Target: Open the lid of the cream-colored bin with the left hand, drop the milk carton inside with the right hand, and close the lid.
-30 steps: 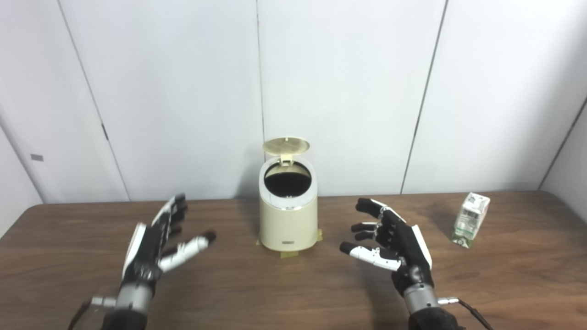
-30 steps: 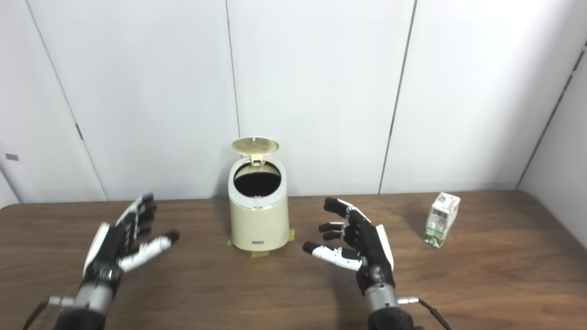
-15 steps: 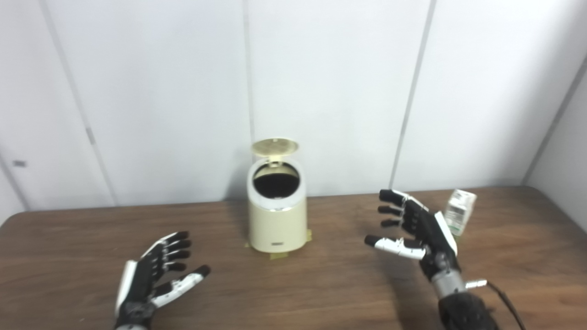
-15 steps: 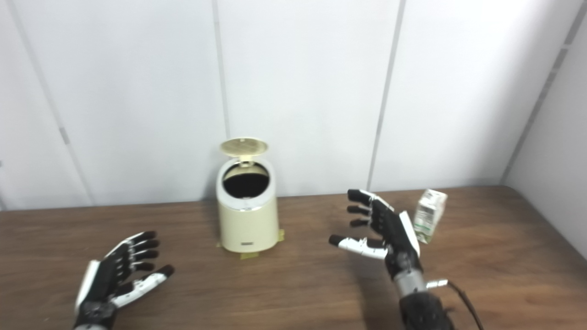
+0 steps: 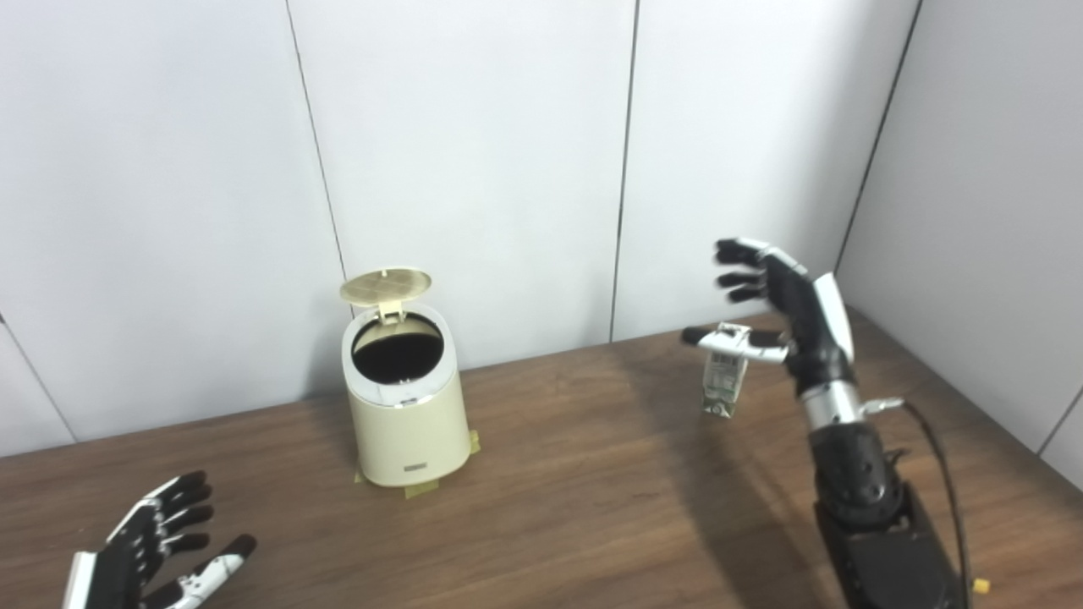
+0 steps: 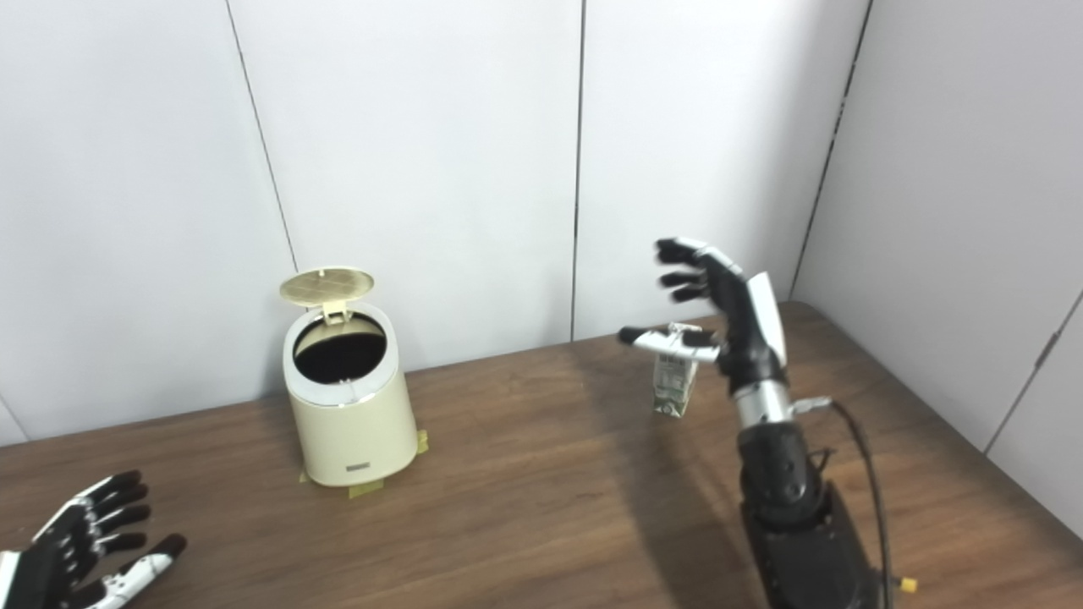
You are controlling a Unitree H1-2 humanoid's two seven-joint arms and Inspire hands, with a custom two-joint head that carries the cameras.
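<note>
My gripper will lower the milk carton into the bin, and the raised lid [image 5: 386,286] should stay open meanwhile because it stands on its hinge [image 5: 391,313] by itself.
The cream-colored bin [image 5: 408,414] stands on the wooden table [image 5: 575,474] near the back wall. Its round lid [image 5: 386,286] is raised upright and the dark opening shows. The milk carton [image 5: 724,382] stands upright on the table at the right. My right hand [image 5: 778,309] is open, raised above and just in front of the carton, thumb over its top; contact is unclear. My left hand [image 5: 148,562] is open and empty, low at the bottom left, well away from the bin.
White wall panels run behind the table and a side wall closes in at the right. A black cable [image 5: 939,474] hangs from my right forearm. Yellow tape [image 5: 423,486] marks the bin's base. Bare table lies between bin and carton.
The camera has turned right, shifting the whole scene left. My right hand has risen and reached out over the carton. My left hand has dropped back to the bottom left corner. The lid stays raised.
</note>
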